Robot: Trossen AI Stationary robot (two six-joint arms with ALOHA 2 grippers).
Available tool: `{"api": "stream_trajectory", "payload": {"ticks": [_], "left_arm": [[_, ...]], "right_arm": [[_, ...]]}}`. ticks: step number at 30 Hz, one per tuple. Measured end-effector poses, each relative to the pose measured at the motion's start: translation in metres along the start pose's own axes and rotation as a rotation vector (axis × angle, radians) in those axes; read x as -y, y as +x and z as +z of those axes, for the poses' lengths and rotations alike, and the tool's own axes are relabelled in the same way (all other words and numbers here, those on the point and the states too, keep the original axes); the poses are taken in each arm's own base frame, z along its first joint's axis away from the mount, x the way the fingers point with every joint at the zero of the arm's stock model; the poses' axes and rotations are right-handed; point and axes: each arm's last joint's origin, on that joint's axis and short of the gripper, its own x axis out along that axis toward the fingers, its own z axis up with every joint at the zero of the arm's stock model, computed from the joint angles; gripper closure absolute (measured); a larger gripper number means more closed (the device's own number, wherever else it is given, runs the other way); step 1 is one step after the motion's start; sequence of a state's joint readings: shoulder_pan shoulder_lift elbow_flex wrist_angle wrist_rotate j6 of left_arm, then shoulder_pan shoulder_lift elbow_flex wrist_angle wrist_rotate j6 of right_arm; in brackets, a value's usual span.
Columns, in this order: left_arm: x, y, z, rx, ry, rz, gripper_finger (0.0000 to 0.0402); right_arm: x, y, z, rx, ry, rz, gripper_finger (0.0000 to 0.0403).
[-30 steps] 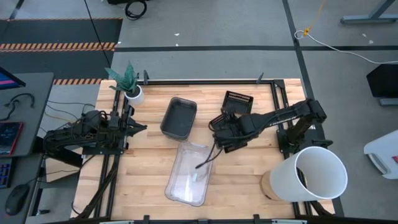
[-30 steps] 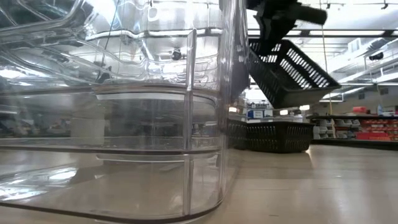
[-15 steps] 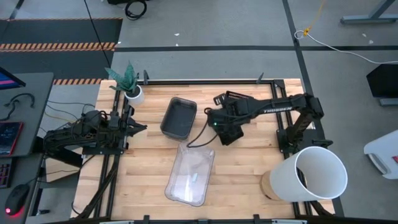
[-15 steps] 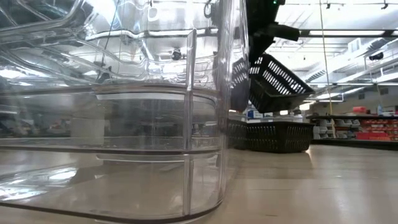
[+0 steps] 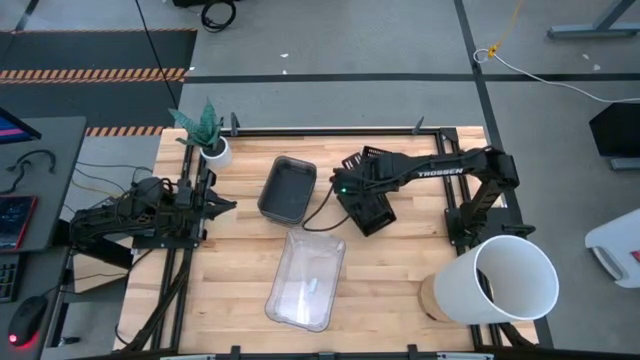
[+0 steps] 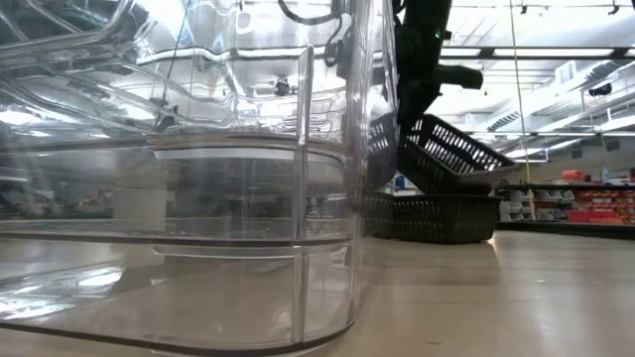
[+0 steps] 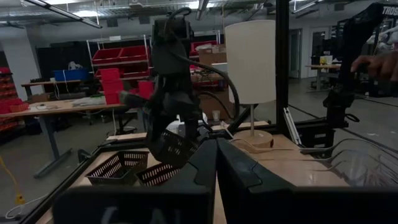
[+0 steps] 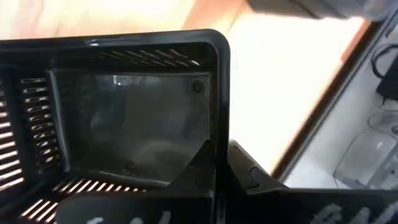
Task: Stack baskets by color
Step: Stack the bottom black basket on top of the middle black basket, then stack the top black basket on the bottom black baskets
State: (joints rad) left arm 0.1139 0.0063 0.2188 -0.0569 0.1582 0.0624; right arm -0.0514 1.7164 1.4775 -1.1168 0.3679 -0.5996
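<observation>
I should keep lowering the held black basket (image 5: 372, 212) with my right gripper onto the black basket beneath it until the held black basket rests in that one, because it hangs with its open side up.
My right gripper (image 5: 356, 197) hangs over the table's far middle, shut on a black slatted basket (image 5: 370, 212), which the low view shows tilted (image 6: 451, 156). A second black basket (image 5: 380, 156) rests on its bottom by the far edge (image 6: 437, 218). A smoky grey basket (image 5: 288, 188) sits left of them. A clear basket (image 5: 305, 278) lies near the front and fills the low view (image 6: 179, 169). My left gripper (image 5: 228, 206) waits shut at the table's left edge (image 7: 216, 163). My right gripper grips the held black basket's side wall near a corner (image 8: 220, 127). One finger (image 8: 198, 169) is inside the basket and the other (image 8: 250, 176) is outside. The fingers come steeply from above. The basket hangs tilted below them, clear of the table.
A big white lamp stands upright at the near right corner. A small white plant pot (image 5: 215, 152) stands at the far left corner. A black frame rail (image 5: 330, 130) runs along the far edge. Bare wood lies right of the clear basket.
My right gripper has carried the black basket toward the table's far edge and a little left, sinking somewhat, and its wrist has rolled. The basket now hangs lower and tipped flatter, close in front of the second black basket. The other baskets have stayed put.
</observation>
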Motion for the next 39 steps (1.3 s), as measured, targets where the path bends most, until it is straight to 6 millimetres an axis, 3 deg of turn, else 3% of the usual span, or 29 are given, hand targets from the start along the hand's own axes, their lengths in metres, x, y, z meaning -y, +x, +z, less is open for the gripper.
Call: {"api": "stream_trajectory", "payload": {"ticks": [9, 19, 28, 39], "left_arm": [[0.000, 0.000, 0.000, -0.001, 0.000, 0.000, 0.0383], [0.000, 0.000, 0.000, -0.001, 0.000, 0.000, 0.0391], [0.000, 0.000, 0.000, -0.001, 0.000, 0.000, 0.0380], [0.000, 0.000, 0.000, -0.001, 0.001, 0.000, 0.0390]], "right_arm": [[-0.013, 0.015, 0.004, 0.115, 0.001, 0.163, 0.0395], [-0.028, 0.030, 0.001, 0.122, 0.186, 0.326, 0.0386], [-0.050, 0.051, -0.002, 0.083, 0.285, 0.369, 0.0339], [-0.046, 0.042, -0.002, 0.028, 0.433, 0.375, 0.0278]]}}
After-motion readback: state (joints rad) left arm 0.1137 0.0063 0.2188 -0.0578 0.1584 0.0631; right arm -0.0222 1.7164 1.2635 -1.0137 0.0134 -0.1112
